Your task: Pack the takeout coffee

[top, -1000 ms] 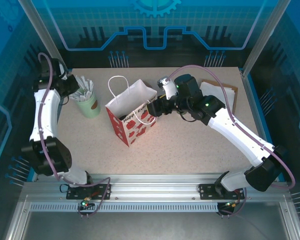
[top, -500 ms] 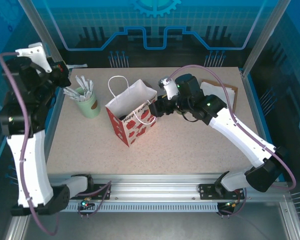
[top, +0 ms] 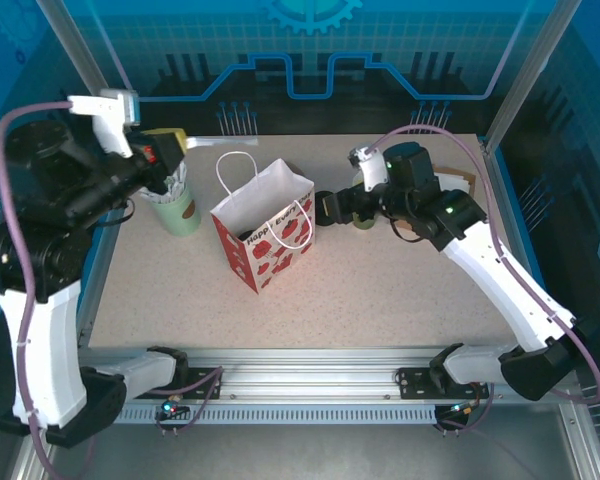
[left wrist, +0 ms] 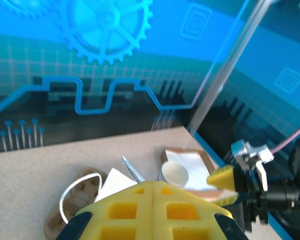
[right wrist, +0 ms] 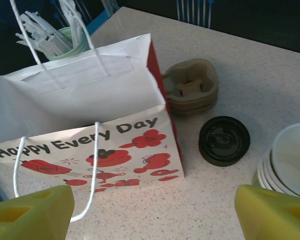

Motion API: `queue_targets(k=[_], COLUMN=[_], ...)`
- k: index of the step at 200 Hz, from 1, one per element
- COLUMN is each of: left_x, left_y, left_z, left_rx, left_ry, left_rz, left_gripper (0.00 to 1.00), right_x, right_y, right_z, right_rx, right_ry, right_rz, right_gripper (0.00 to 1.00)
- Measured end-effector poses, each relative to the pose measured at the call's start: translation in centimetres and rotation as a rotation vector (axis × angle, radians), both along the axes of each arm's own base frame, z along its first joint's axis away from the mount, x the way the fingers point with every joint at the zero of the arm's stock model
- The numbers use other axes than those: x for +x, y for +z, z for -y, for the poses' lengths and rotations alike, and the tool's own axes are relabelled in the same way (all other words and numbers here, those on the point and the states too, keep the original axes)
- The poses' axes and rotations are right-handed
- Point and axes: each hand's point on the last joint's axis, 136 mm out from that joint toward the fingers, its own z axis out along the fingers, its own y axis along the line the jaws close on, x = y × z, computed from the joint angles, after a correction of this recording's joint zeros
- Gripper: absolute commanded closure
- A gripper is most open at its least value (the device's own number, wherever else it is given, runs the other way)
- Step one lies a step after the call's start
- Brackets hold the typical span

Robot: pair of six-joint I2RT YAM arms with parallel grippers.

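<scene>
The stick (left wrist: 133,169) juts free beyond my left gripper's yellow fingers, so I keep carrying it until it reaches over the bag's opening (top: 264,202), then release it inside.
The takeout coffee is hidden from every view. A white paper bag (top: 265,225) with red print (right wrist: 90,115) stands open mid-table; something dark sits low in its mouth, and I cannot tell what. My right gripper (top: 322,208) hovers just right of the bag, and its yellow fingers (right wrist: 30,212) are open with nothing between them (right wrist: 152,215). My left gripper (top: 180,142) is raised high at the back left over the pale green cup of sticks (top: 177,208). Its yellow pads (left wrist: 152,210) are pressed together and hold a white wrapped stick.
Right of the bag lie a stack of cardboard cup carriers (right wrist: 190,85), a low stack of black lids (right wrist: 224,140) and a stack of white-rimmed cups (right wrist: 290,155). A tray of napkins (top: 450,185) sits at the back right. Bare table stretches in front of the bag.
The left arm has swung up, and its gripper has moved right to above the stick cup. The right gripper has drawn back rightward from the bag's mouth, still open.
</scene>
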Motion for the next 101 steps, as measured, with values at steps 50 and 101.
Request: queue_targets(k=[50, 101], left_x=[3.7, 6.9], left_y=[-6.6, -12.6], left_z=[3.8, 5.9], left_rx=[0.089, 0.194], left_ry=[-0.1, -0.113], left_rz=[-0.208, -0.357], left_gripper=[1.0, 1.0], right_x=[0.0, 0.1], right_y=[-0.4, -1.4], right_z=[1.8, 2.3], right_rx=[-0.008, -0.018], right_ry=[-0.04, -0.052], right_rz=[-0.004, -0.027], right_gripper=[0.15, 0.15])
